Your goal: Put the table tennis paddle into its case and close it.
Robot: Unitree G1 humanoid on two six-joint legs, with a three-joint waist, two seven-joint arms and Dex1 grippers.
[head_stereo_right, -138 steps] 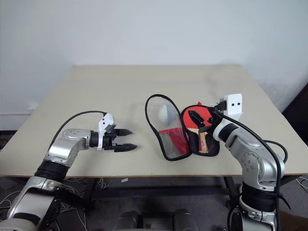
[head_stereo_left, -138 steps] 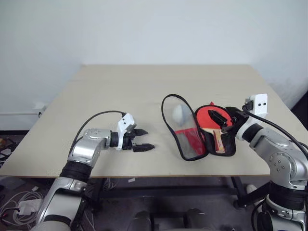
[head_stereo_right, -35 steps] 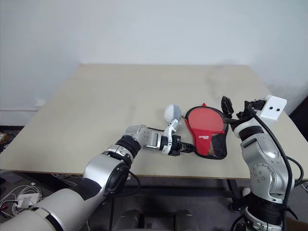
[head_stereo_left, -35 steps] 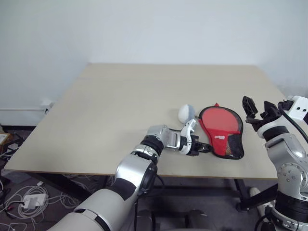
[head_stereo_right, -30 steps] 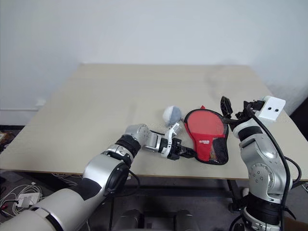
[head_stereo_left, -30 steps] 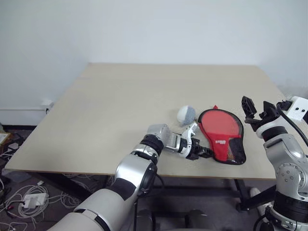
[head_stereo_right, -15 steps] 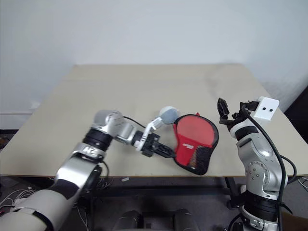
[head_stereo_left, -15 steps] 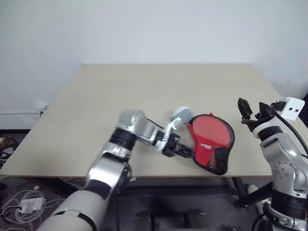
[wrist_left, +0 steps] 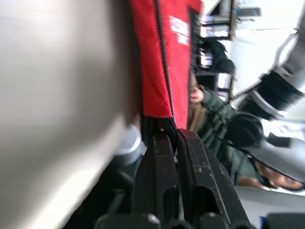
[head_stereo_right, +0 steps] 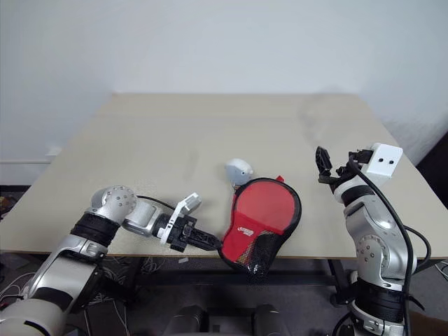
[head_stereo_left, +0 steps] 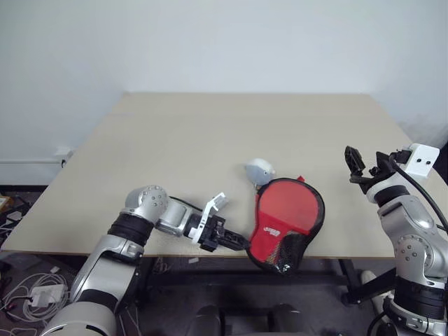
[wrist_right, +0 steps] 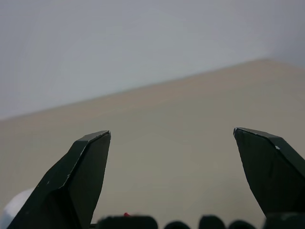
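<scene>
The small grey-white soft lump (head_stereo_left: 260,171) is right up against the case's black zipper edging (head_stereo_left: 265,185), so I expect the lump to drag the zipper around when I pull it.
The case (head_stereo_left: 287,217) lies closed at the table's front edge, red face up with its white logo showing, and its black mesh end hangs a little past the edge. My left gripper (head_stereo_left: 238,243) is shut on the black zipper edging at the case's near left side; the left wrist view shows its fingers (wrist_left: 157,157) pinched on that edging below the red fabric (wrist_left: 162,62). The table tennis paddle shows through the case's clear window. My right gripper (head_stereo_left: 365,159) hovers open above the table to the right of the case, holding nothing, with its fingertips (wrist_right: 86,157) wide apart.
A small grey-white soft lump (head_stereo_left: 260,169) rests on the beige table (head_stereo_left: 210,133) just behind the case. The table's front edge runs right under the case and my left gripper. A person in green (wrist_left: 207,114) appears in the left wrist view.
My left gripper has dragged the case to the left and toward the front edge, so its mesh end now overhangs. The right gripper has stayed almost still, open.
</scene>
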